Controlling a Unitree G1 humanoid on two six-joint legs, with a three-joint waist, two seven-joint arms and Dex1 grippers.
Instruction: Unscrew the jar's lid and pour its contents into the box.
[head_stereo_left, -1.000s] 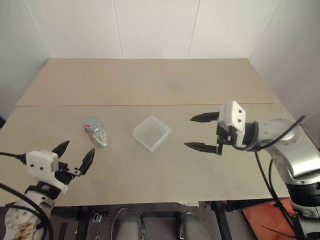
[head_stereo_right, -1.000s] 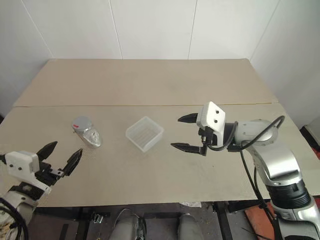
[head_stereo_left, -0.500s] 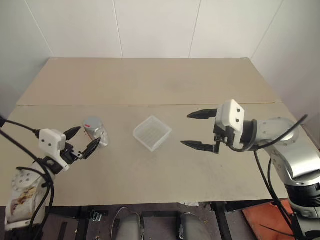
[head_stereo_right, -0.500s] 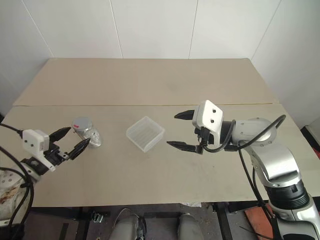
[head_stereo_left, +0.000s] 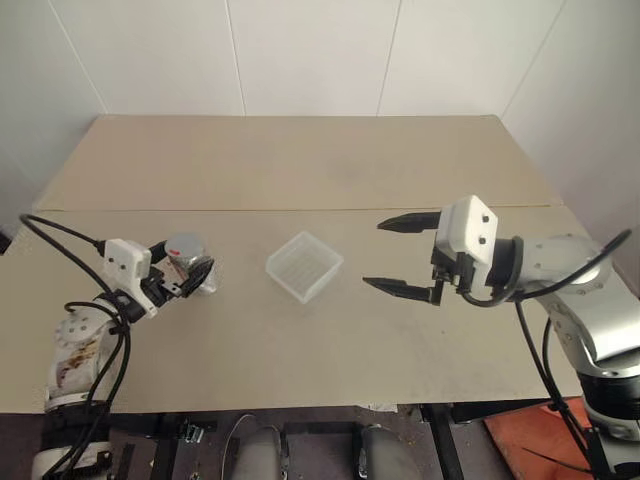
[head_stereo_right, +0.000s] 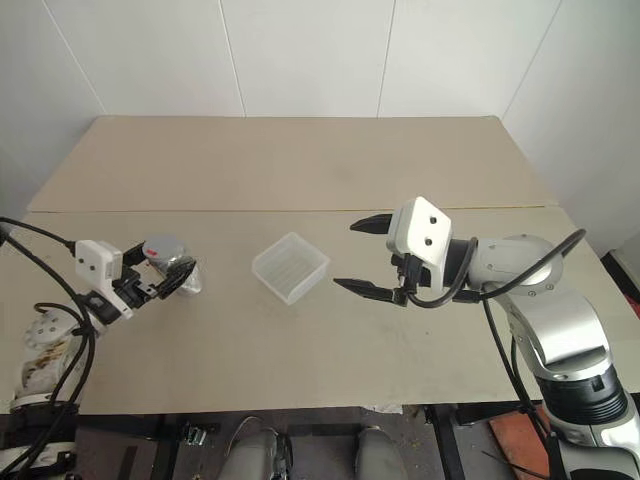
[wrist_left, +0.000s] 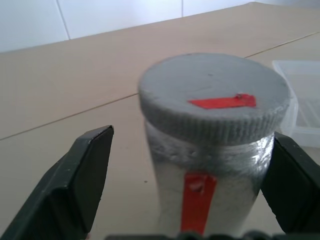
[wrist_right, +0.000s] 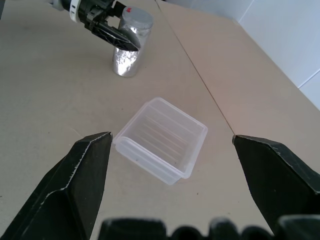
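The lid (wrist_left: 212, 80) will come free only after being turned again and again when the robot unscrews it, because a deep ridged rim (wrist_left: 215, 127) goes down over the jar.
The silver jar (head_stereo_left: 192, 272) with a red mark stands upright on the table's left side, its lid (wrist_left: 215, 95) screwed on and bearing a red strip. The contents are hidden inside. My left gripper (head_stereo_left: 183, 262) straddles the jar just under the lid, open. One finger (wrist_left: 85, 175) stands clear of the jar and the other (wrist_left: 292, 185) is close against it. The clear plastic box (head_stereo_left: 304, 265) sits empty at the table's middle. To its right, above the table, my right gripper (head_stereo_left: 375, 254) hovers open and points at the box (wrist_right: 162, 137).
The beige table (head_stereo_left: 300, 170) has a seam running across it behind the jar and box. White walls close the far side and both flanks. A black cable (head_stereo_left: 60, 232) loops off my left arm near the table's left edge.
My left gripper has moved forward from the table's front edge until its fingers sit on either side of the jar, and they have stayed open. The right gripper has stayed in place.
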